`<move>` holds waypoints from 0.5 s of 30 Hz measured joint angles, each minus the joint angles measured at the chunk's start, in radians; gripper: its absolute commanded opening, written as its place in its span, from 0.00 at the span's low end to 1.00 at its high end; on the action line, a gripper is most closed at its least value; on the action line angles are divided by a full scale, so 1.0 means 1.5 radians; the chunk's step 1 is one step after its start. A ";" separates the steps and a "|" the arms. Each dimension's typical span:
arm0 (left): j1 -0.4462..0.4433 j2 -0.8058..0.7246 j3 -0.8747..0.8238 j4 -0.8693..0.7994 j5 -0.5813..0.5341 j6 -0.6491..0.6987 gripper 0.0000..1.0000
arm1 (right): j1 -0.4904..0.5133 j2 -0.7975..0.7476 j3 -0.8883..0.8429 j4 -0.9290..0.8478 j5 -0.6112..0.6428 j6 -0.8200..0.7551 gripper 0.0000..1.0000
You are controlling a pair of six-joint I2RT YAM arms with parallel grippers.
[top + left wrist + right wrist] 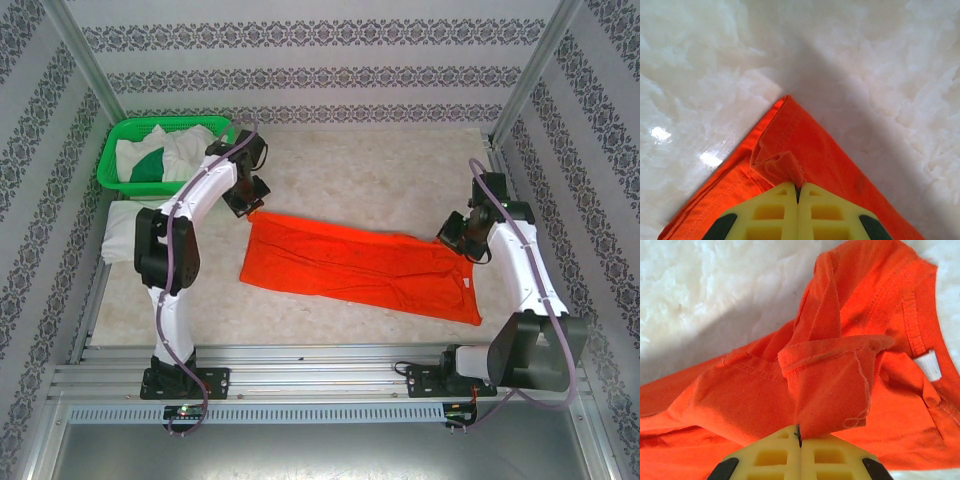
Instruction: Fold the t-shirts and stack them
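Observation:
Both ends of the t-shirt's far side (432, 240) are in my grippers, so my right gripper keeps going toward the t-shirt's near edge (440, 314) and lets go of the flap there.
The orange-red t-shirt (360, 265) lies folded into a long strip across the middle of the table. My left gripper (246, 206) is shut on its far left corner (782, 167), the cloth bunched between the yellow fingers (775, 210). At the strip's far right end my right gripper (452, 236) is shut on a lifted flap of the same shirt (832, 385), near the collar with its small white neck label (929, 365). White tees and a dark green one (165, 160) lie crumpled in the basket. A folded white tee (122, 232) rests at the left edge.
The green mesh basket (125, 135) stands at the far left corner of the white marbled table (380, 170). Patterned walls and metal posts enclose the table on three sides. Aluminium rails run along the near edge.

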 measured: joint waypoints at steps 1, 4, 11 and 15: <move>-0.003 -0.005 -0.007 0.001 0.002 0.000 0.00 | 0.003 -0.007 -0.004 -0.006 0.003 0.000 0.00; -0.008 -0.022 -0.036 0.006 0.006 0.000 0.00 | 0.006 -0.032 -0.016 -0.030 0.018 0.002 0.00; -0.012 -0.067 -0.103 0.019 0.014 -0.001 0.00 | 0.007 -0.090 -0.045 -0.066 0.039 0.010 0.00; -0.013 -0.097 -0.144 0.030 0.017 -0.001 0.00 | 0.007 -0.095 -0.075 -0.075 0.041 0.018 0.00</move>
